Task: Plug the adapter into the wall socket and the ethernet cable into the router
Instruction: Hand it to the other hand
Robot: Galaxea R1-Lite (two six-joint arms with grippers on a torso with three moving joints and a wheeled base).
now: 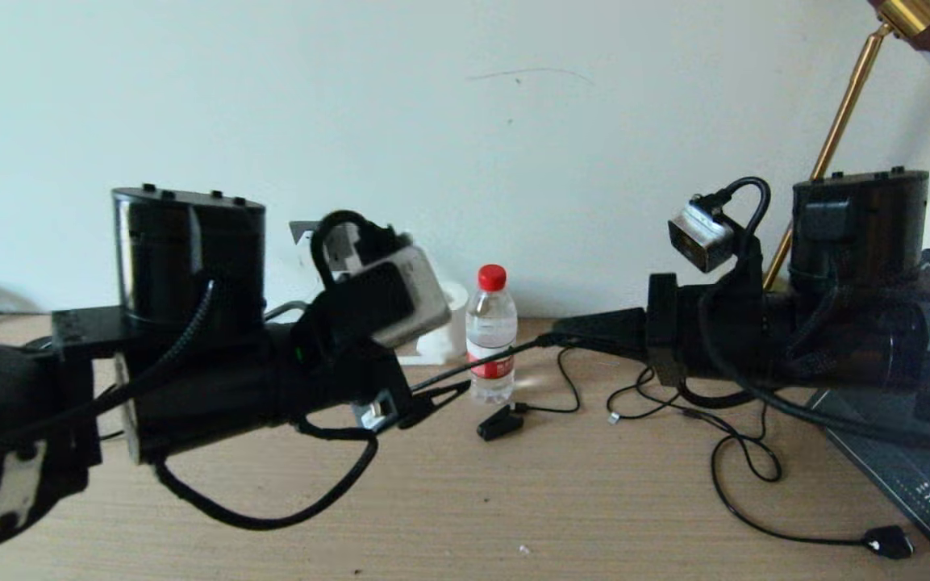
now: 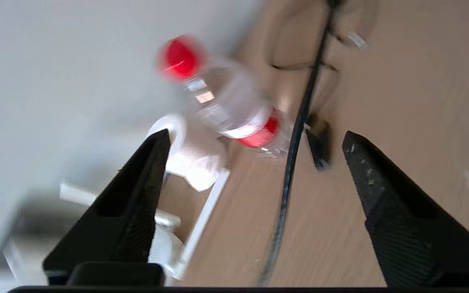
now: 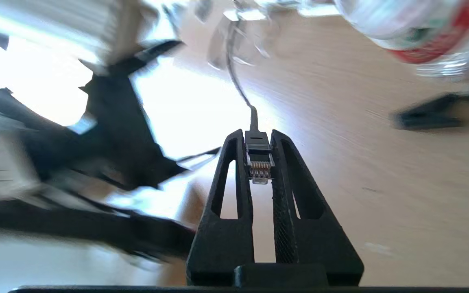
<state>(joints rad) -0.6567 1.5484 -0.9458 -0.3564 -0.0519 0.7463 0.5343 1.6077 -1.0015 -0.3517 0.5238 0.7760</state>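
Observation:
The connector's clear tip (image 3: 260, 178) points back into the robot's right gripper, so the robot should lift the connector and bring the left gripper to its cable end (image 3: 253, 119) to hand it over.
My right gripper (image 3: 255, 134) is shut on the ethernet cable's clear-tipped connector (image 3: 259, 165), whose tip points back toward the wrist. In the head view this gripper (image 1: 561, 329) reaches in from the right, above the wooden table. From there the black ethernet cable (image 1: 473, 367) runs left in front of the bottle. My left gripper (image 2: 255, 134) stands open, and the cable (image 2: 289, 179) passes loosely between its fingers, touching neither. The white router (image 2: 195, 165) with a slim antenna (image 2: 206, 215) stands against the wall beside it. The adapter and the wall socket are hidden behind my left arm.
A water bottle (image 1: 490, 335) with a red cap stands by the wall. A small black clip-like plug (image 1: 501, 424) lies in front of it, with thin black cords (image 1: 743, 460) looping right to a chunky black plug (image 1: 888, 541). A dark mat (image 1: 908, 476) and brass lamp pole (image 1: 836, 121) are at the right.

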